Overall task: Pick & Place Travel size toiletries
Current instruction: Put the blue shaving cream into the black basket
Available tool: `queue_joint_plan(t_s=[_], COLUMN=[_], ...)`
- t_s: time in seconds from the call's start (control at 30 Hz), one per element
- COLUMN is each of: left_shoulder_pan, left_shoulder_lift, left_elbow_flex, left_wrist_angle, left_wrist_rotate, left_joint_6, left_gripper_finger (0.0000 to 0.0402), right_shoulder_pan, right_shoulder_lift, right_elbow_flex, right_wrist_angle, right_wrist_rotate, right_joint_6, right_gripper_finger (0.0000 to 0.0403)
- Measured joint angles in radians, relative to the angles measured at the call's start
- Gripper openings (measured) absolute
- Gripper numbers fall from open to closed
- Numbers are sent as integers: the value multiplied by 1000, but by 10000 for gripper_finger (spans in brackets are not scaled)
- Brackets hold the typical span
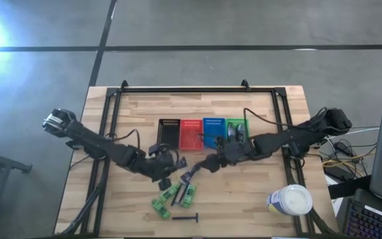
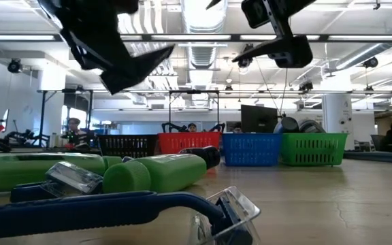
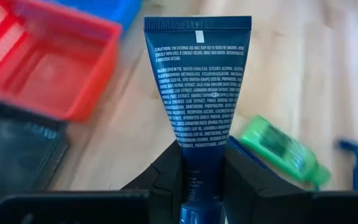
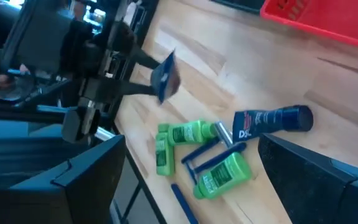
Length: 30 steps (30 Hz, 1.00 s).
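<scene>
The dark blue tube [image 3: 199, 81] is hanging clear of the green bottles, so the robot's left gripper should now go toward the open black basket [image 1: 169, 133] and let go above it.
My left gripper [image 1: 166, 164] is shut on a dark blue tube [image 3: 194, 93] with white print and hangs above the table in front of the black basket [image 1: 169, 131]. My right gripper [image 1: 195, 172] is open, close to the right of it, above the pile; the right wrist view shows its fingers apart over the pile. On the table lie green bottles [image 4: 219, 174], another dark blue tube [image 4: 272, 121] and blue razors [image 4: 211, 149]. One more razor [image 1: 186, 217] lies near the table's near edge. My left gripper pinches the dark blue tube between its two fingers [image 3: 241, 174] at its narrow cap end [image 3: 194, 163]. The fingers lie along the tube, and its flat crimped end [image 3: 197, 23] points away from them. The tube [image 4: 165, 76] is lifted clear of the table.
Black, red [image 1: 191, 133], blue [image 1: 213, 131] and green [image 1: 236, 129] mesh baskets stand in a row across the table's middle. A white tub [image 1: 290, 199] stands at the near right corner. A dark frame [image 1: 197, 89] runs along the table's far and side edges.
</scene>
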Motion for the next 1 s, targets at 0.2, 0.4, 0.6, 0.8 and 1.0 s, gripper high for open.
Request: queue_joint_plan(t_s=[0.2, 0.4, 0.6, 0.8, 1.0], left_shoulder_pan=[116, 279, 482, 561, 561], left_shoulder_lift=[-23, -94, -77, -15, 26], left_elbow_flex=[0, 0, -20, -31, -32], left_wrist_angle=[-24, -63, -152, -146, -147], left_wrist_rotate=[6, 4, 112, 194, 200], left_joint_6=[-396, -453, -403, -410, -427], left_gripper_finger=[79, 79, 81, 94, 119], right_shoulder_pan=[-4, -1, -1, 6, 20], right_shoulder_lift=[-21, -52, -94, -109, -107], right_elbow_flex=[0, 0, 0, 0, 0], right_wrist_angle=[-26, -69, -135, -170, -190], right_wrist_rotate=[22, 67, 100, 128, 128], right_joint_6=[2, 17, 22, 27, 31], right_gripper_finger=[363, 363, 363, 363, 363])
